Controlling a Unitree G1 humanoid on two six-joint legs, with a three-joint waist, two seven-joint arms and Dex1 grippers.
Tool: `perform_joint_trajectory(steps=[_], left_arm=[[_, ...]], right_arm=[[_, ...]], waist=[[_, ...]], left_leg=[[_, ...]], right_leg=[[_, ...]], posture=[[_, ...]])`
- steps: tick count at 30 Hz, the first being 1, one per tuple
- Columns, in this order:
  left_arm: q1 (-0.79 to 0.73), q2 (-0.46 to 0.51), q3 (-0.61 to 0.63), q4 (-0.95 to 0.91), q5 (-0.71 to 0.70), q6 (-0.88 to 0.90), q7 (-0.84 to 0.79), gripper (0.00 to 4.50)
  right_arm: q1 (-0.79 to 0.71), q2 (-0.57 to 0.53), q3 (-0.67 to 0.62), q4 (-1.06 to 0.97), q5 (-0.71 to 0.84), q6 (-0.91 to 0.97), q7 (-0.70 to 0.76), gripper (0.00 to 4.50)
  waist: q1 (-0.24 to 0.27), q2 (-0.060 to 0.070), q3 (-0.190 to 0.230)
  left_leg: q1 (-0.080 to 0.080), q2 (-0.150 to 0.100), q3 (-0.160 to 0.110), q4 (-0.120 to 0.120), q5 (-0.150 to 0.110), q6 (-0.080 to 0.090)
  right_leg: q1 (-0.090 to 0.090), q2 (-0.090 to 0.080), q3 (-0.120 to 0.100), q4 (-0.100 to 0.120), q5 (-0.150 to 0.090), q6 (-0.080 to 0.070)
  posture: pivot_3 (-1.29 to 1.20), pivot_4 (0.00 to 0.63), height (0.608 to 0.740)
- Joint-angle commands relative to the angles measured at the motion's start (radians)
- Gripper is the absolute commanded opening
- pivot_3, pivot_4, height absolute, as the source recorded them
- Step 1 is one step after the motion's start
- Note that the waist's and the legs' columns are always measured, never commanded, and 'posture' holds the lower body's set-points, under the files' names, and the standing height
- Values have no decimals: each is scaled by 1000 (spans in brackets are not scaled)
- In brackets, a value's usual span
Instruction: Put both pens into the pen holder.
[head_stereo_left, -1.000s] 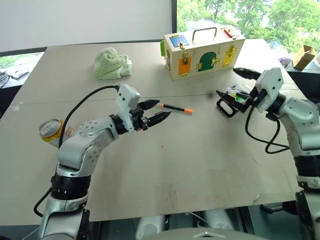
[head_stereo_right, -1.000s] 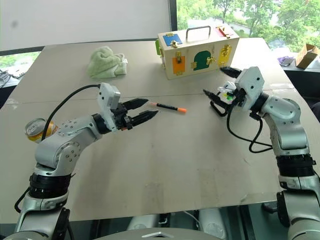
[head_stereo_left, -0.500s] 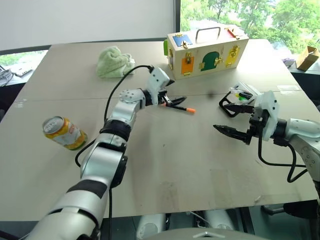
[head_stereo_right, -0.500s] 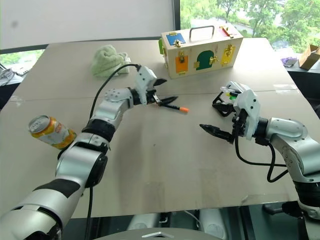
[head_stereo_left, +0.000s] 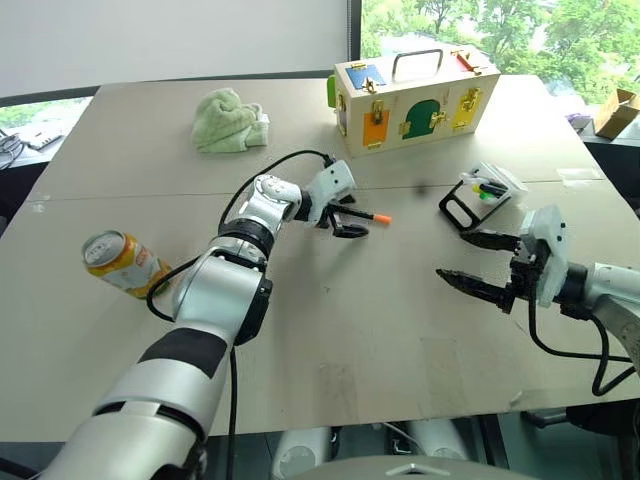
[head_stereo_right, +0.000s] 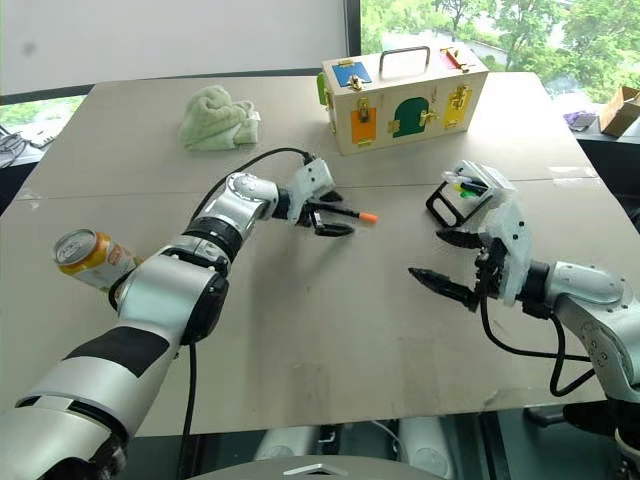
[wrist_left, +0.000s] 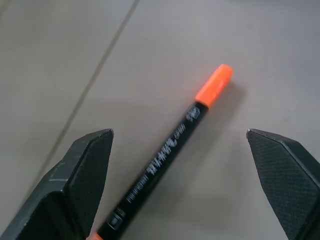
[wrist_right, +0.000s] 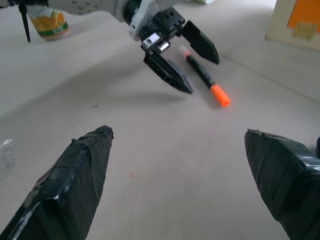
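Observation:
The pen is far from the pen holder (head_stereo_left: 488, 193), so next my left gripper picks the pen up and holds out its orange cap (head_stereo_left: 382, 218) to my right gripper next to the holder.
A black pen with an orange cap (wrist_left: 170, 150) lies flat on the table (head_stereo_left: 330, 330), left of centre. My left gripper (head_stereo_left: 352, 222) is open and reaches down over it, one finger on each side of the barrel, not touching it. The right wrist view has the same pen (wrist_right: 206, 80) between those fingers. The pen holder (head_stereo_left: 480, 192), black-framed with clear walls, stands tilted on the table's right side with green and yellow pens showing inside. My right gripper (head_stereo_right: 442, 262) hangs open and empty just on the near side of the holder, pointing left.
A cream wooden box (head_stereo_left: 412, 95) with coloured doors stands at the back. A green cloth (head_stereo_left: 228, 120) lies at the back left. A drink can (head_stereo_left: 120, 262) stands upright at the left. A cardboard box (head_stereo_left: 610, 110) sits off the table's far right.
My left gripper has reached forward and right over the orange-capped pen and opened wider. My right gripper has drawn back from the pen holder toward the near edge, empty.

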Motion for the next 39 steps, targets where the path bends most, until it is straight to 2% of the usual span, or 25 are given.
perform_joint_trajectory(steps=[1,2,3,5,9,13,14,15,21,24,29,31,33,39], left_arm=[[-1,9,-41,1,81,-7,11,4468],[2,8,-43,2,92,-5,11,4468],[3,8,-45,3,102,-6,11,4080],[6,9,-52,3,121,-13,17,3771],[18,8,-43,1,126,-29,1,1980],[34,17,-33,-2,123,-45,-39,720],[36,20,-26,-2,118,-40,-52,243],[35,23,-15,-3,106,-33,-75,35],[29,24,57,-11,53,10,-137,35],[15,5,144,-21,-28,79,-173,35],[2,-25,271,-76,-178,170,-338,35],[-17,-43,365,-127,-305,299,-403,35],[-4,-55,410,-209,-390,406,-468,35],[135,-86,384,-542,-512,626,-494,35]], right_arm=[[13,-34,-39,-12,-22,12,-19,4500],[14,-37,-42,-7,-27,17,-30,4500],[15,-39,-43,-4,-32,16,-33,4500],[18,-43,-46,-3,-38,22,-39,4500],[15,-40,-45,6,-44,13,-36,4500],[4,-28,-39,13,-41,1,-29,4500],[1,-27,-36,14,-42,0,-27,4500],[0,-26,-32,15,-41,-4,-21,4500],[-10,-21,-19,26,-45,-13,-9,4500],[-28,-1,-14,28,-29,-13,-2,4500],[-58,60,-45,21,49,15,-12,4500],[-81,88,-47,17,93,34,-27,4500],[-117,133,-51,22,147,53,-57,4500],[-242,311,-76,75,300,91,-205,4500]], waist=[[-1,0,0],[-1,0,0],[-2,0,0],[-2,0,-1],[-3,0,-1],[-8,0,-1],[-11,0,-1],[-13,0,-1],[-27,0,-1],[-25,0,-1],[-18,-2,0],[-18,-2,1],[-21,-2,1],[-29,-2,1]], left_leg=[[1,0,0,0,0,0],[2,0,0,0,0,0],[3,0,0,0,0,0],[4,0,0,0,0,0],[5,0,0,6,0,0],[6,1,0,10,-2,4],[7,1,0,11,-2,5],[7,1,0,11,-2,5],[6,1,0,11,-1,2],[4,1,0,10,0,1],[3,1,0,11,0,1],[3,1,0,11,0,1],[3,1,0,11,0,1],[4,1,-1,10,0,0]], right_leg=[[1,0,0,0,0,0],[2,0,0,0,0,0],[2,0,0,0,0,0],[3,0,1,2,0,0],[3,0,1,9,0,0],[3,0,2,15,0,0],[3,1,2,16,0,0],[3,1,2,17,0,0],[3,2,2,16,0,0],[2,1,2,14,0,0],[1,1,1,13,0,0],[1,1,1,13,0,0],[1,1,1,14,0,0],[1,1,3,15,0,0]], posture=[[0,150,740],[0,150,740],[0,150,740],[0,150,740],[0,150,740],[0,150,740],[0,150,740],[0,150,740],[0,150,740],[0,150,740],[0,150,740],[0,150,740],[0,150,740],[0,150,740]])
